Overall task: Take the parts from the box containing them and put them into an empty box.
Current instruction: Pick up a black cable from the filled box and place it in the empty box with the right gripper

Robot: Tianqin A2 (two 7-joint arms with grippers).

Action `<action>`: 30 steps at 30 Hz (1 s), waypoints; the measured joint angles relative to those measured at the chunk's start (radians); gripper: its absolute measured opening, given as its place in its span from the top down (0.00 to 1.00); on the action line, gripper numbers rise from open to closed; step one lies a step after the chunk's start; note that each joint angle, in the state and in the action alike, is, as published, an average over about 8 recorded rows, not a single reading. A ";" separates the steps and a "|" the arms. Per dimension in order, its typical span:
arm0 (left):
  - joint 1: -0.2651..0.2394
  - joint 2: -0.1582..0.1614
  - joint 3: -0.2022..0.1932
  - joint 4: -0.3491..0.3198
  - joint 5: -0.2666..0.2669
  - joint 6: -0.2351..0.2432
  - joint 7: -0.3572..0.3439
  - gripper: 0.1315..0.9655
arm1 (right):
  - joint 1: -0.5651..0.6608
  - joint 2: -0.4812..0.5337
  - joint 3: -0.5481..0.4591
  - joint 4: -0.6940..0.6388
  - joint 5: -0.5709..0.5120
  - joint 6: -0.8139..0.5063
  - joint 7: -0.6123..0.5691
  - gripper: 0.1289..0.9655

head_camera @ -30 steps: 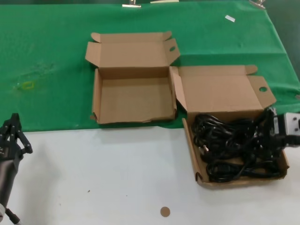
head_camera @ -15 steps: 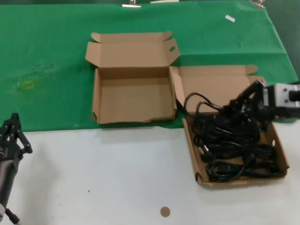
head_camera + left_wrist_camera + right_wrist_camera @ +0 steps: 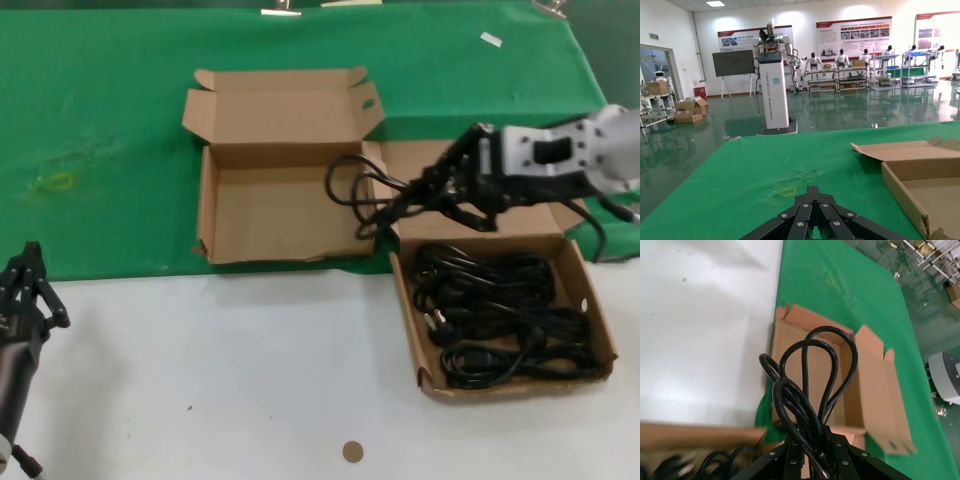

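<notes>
My right gripper should keep carrying until it is over the empty box's brown bottom (image 3: pixel 285 208) and then let go, because the black cord's loops (image 3: pixel 347 190) hang clear above the empty box's side.
My right gripper (image 3: pixel 418 198) is shut on a black power cord (image 3: pixel 352 190) and holds it in the air. The cord's loops hang over the right wall of the empty box (image 3: pixel 283 215), which shows a bare brown floor. In the right wrist view the cord (image 3: pixel 816 371) rises from the gripper (image 3: pixel 812 442) with the empty box (image 3: pixel 790 337) beyond it. The box containing the parts (image 3: pixel 590 295) lies to the right, with several coiled cords (image 3: pixel 495 320) in it. My left gripper (image 3: pixel 30 290) is parked at the near left, shut (image 3: pixel 813 192) and holding nothing.
Both boxes have their lids (image 3: pixel 285 110) folded open at the back on a green cloth (image 3: pixel 100 120). The near half of the table is white (image 3: pixel 250 370), with a small brown disc (image 3: pixel 351 451) on it. The empty box's corner (image 3: pixel 902 192) shows in the left wrist view.
My right gripper has lifted one cord out of the right box and carried it left, from the box's right side to the empty box's right wall. The left arm has not moved.
</notes>
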 joint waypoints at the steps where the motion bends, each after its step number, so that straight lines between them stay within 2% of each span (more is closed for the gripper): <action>1: 0.000 0.000 0.000 0.000 0.000 0.000 0.000 0.99 | 0.013 -0.017 -0.007 -0.011 -0.008 0.002 0.002 0.90; 19: 0.000 0.000 0.000 0.000 0.000 0.000 0.000 0.99 | 0.178 -0.321 -0.117 -0.310 -0.112 0.089 -0.021 0.90; 30: 0.000 0.000 0.000 0.000 0.000 0.000 0.000 0.99 | 0.260 -0.444 -0.141 -0.541 -0.133 0.176 -0.095 0.90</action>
